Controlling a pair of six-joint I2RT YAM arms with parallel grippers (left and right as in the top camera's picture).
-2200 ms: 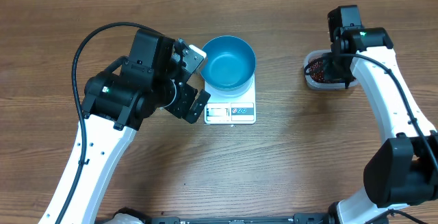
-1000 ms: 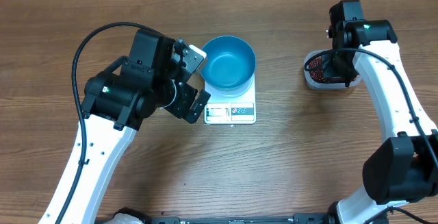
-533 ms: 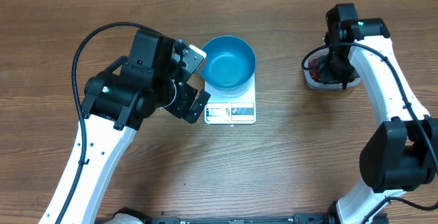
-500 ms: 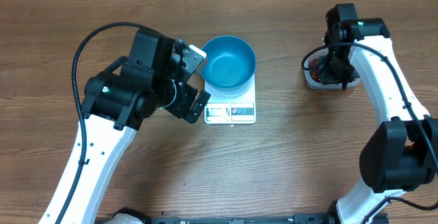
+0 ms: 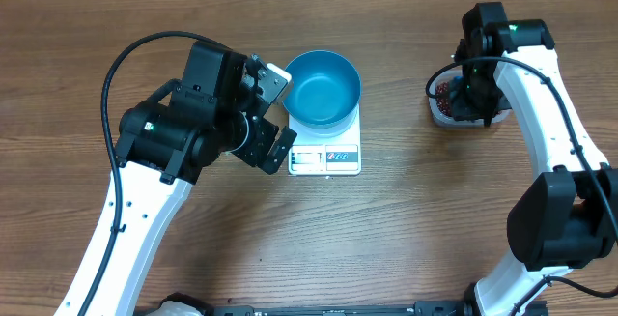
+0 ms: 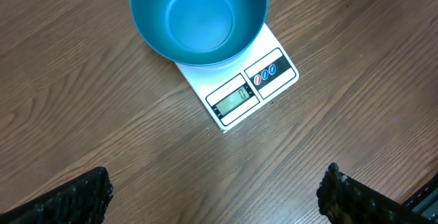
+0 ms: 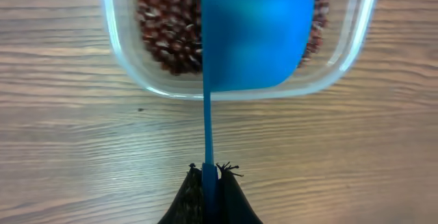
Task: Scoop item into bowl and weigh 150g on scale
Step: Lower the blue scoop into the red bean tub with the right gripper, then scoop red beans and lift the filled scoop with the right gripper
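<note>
The blue scoop's cup (image 7: 260, 35) is standing on edge in the tub with its opening toward the scale. Next, my right gripper turns it face up under the beans (image 7: 169, 27) before lifting it.
The blue bowl (image 5: 323, 87) stands empty on the white scale (image 5: 325, 157), also seen in the left wrist view as bowl (image 6: 198, 18) and scale (image 6: 250, 90). My left gripper (image 6: 215, 190) hangs open just left of the scale, nothing between its fingers. Dark red-brown beans (image 7: 168, 25) fill a clear tub (image 7: 123, 66) at the table's right (image 5: 442, 103). My right gripper (image 7: 209, 176) is shut on the thin handle of a blue scoop (image 7: 256, 32), whose cup sits over the tub and hides part of the beans. From overhead the right gripper (image 5: 473, 103) covers the tub.
Bare wooden table lies between the scale and the tub. The left arm's black body (image 5: 183, 128) sits close to the scale's left side. The right arm (image 5: 550, 142) runs down the right edge.
The right wrist has shifted and turned slightly over the tub with the scoop. The left arm, bowl and scale have not moved.
</note>
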